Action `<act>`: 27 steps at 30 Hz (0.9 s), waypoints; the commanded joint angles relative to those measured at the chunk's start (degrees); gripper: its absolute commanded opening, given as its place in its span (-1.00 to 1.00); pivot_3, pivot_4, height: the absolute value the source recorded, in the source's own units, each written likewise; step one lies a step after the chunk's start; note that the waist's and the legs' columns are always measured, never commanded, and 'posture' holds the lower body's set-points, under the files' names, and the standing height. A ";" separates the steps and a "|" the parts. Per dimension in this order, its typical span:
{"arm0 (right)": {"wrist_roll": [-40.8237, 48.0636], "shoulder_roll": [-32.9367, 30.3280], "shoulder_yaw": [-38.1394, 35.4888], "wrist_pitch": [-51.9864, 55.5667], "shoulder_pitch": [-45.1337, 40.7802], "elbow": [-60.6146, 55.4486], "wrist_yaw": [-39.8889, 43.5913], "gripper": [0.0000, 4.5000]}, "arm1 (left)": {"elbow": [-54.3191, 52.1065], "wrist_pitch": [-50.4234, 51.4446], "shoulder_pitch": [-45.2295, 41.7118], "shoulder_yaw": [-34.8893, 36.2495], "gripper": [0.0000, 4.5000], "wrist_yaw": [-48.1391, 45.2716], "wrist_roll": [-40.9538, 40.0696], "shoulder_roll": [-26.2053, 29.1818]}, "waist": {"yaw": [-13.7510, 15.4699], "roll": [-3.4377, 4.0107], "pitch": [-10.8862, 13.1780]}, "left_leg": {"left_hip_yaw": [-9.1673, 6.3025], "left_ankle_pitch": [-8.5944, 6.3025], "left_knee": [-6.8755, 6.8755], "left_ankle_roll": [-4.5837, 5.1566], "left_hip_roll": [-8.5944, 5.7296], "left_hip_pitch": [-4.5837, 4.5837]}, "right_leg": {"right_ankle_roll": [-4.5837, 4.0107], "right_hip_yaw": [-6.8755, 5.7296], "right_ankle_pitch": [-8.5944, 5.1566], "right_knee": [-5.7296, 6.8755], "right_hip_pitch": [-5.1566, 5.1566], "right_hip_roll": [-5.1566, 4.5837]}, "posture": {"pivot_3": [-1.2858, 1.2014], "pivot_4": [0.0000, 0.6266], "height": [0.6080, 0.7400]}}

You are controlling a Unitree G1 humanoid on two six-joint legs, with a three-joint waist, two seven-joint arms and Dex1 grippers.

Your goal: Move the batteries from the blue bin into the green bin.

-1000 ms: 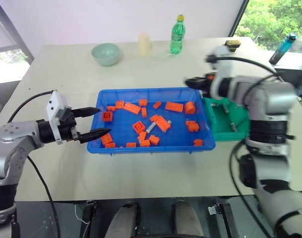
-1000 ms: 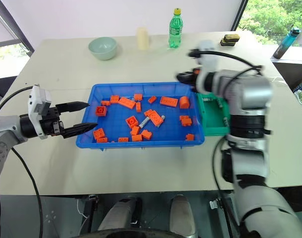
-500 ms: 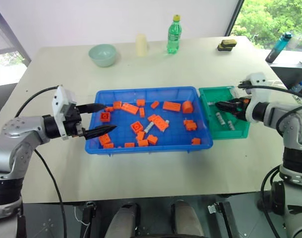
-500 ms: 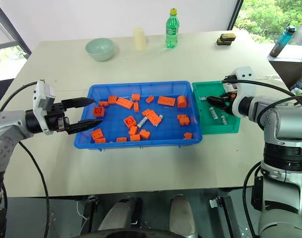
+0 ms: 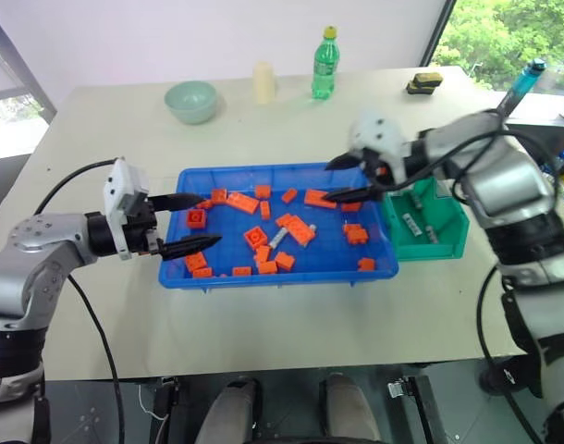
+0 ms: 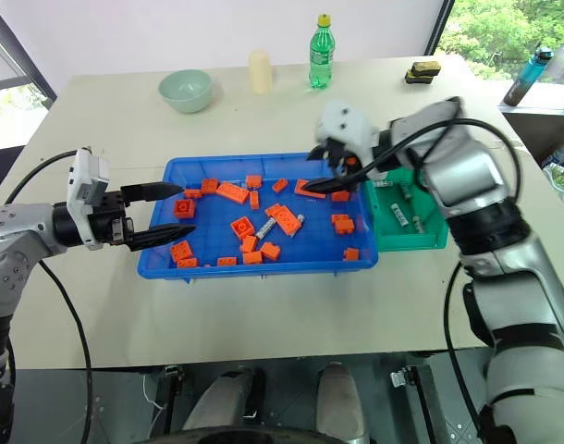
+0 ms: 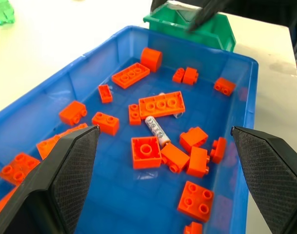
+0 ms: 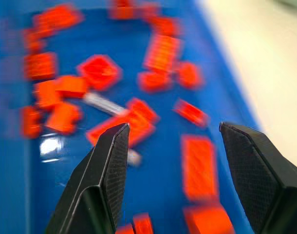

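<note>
I should keep moving my right gripper down to the battery and close its fingers across it, as the silvery battery's middle (image 5: 278, 238) is clear of the orange bricks.
The blue bin (image 5: 176, 268) lies mid-table, strewn with orange bricks (image 5: 323, 198). Among them lies a silvery battery (image 5: 280, 239), also in the left wrist view (image 7: 156, 130) and blurred in the right wrist view (image 8: 102, 102). The green bin (image 5: 448, 242) touches the blue bin's right side and holds batteries (image 5: 412, 222). My left gripper (image 5: 206, 220) hovers open over the blue bin's left end, nothing between its fingers. My right gripper (image 5: 331, 181) is open and empty above the blue bin's far right part, pointing left.
At the table's far side stand a pale green bowl (image 5: 193, 100), a cream cup (image 5: 264, 81) and a green bottle (image 5: 325, 63). A black-and-yellow object (image 5: 426, 83) lies far right. A blue bottle (image 5: 523, 81) stands off the table's right edge.
My right gripper opened over the green bin, then swung left to above the blue bin's right part. The left gripper has hardly moved.
</note>
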 commanded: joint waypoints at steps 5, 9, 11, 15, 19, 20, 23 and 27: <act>-9.60 11.07 6.33 -19.42 -6.76 18.96 5.24 0.34 | -6.43 1.32 2.78 2.43 1.00 1.48 -1.82 0.60 | -0.03 -0.02 0.01 | -0.13 0.01 0.05 -0.01 -0.01 -0.02 | 0.00 -0.04 0.00 0.02 0.01 0.01 | 0.03 -0.52 0.81; -12.87 15.84 6.85 -24.90 -8.47 27.67 4.68 0.34 | -8.83 1.91 4.86 3.76 1.00 3.27 -2.64 0.41 | -0.11 -0.02 0.01 | -0.18 0.01 0.05 -0.03 -0.01 -0.02 | 0.00 -0.05 0.00 0.02 0.01 0.03 | 0.03 -0.52 0.81; -14.24 17.53 6.53 -27.16 -9.23 31.23 4.20 0.34 | -9.93 2.22 5.77 4.51 1.00 4.19 -3.14 0.31 | -0.15 -0.02 0.01 | -0.20 0.02 0.05 -0.04 -0.01 -0.02 | 0.00 -0.05 0.00 0.02 0.00 0.04 | 0.03 -0.52 0.81; -16.33 20.96 5.92 -31.04 -10.66 38.20 3.67 0.34 | -12.29 2.82 8.46 6.38 1.00 5.68 -4.18 0.45 | -0.25 -0.02 0.01 | -0.22 0.02 0.03 -0.04 -0.01 -0.02 | 0.00 -0.05 0.00 0.03 0.00 0.04 | 0.03 -0.52 0.81; -18.09 23.55 5.50 -33.30 -11.06 43.06 2.10 0.34 | -13.29 3.05 9.45 7.09 1.00 6.66 -4.86 0.67 | -0.27 -0.02 0.01 | -0.26 0.03 0.03 -0.06 -0.01 -0.01 | 0.00 -0.05 0.00 0.02 0.01 0.07 | 0.03 -0.52 0.81; -18.61 23.94 5.47 -33.92 -10.98 44.08 1.69 0.34 | -13.39 3.15 9.45 7.18 1.00 6.86 -5.05 0.75 | -0.27 -0.02 0.01 | -0.26 0.03 0.03 -0.06 -0.01 -0.01 | 0.00 -0.05 0.00 0.02 0.01 0.07 | 0.03 -0.52 0.81; -19.57 24.79 5.10 -34.70 -10.42 46.12 0.96 0.24 | -13.58 3.40 9.29 7.25 1.00 7.21 -5.37 0.92 | -0.23 -0.02 0.01 | -0.28 0.03 0.04 -0.07 -0.01 -0.01 | -0.01 -0.05 0.00 0.03 0.02 0.07 | 0.03 -0.52 0.81; -19.16 25.43 3.57 -34.13 -9.22 46.17 1.07 -0.45 | -13.26 3.50 8.57 6.86 1.00 7.39 -5.58 1.16 | -0.30 -0.02 0.01 | -0.31 0.03 0.04 -0.08 -0.01 -0.01 | -0.01 -0.05 0.00 0.03 0.04 0.08 | 0.03 -0.52 0.81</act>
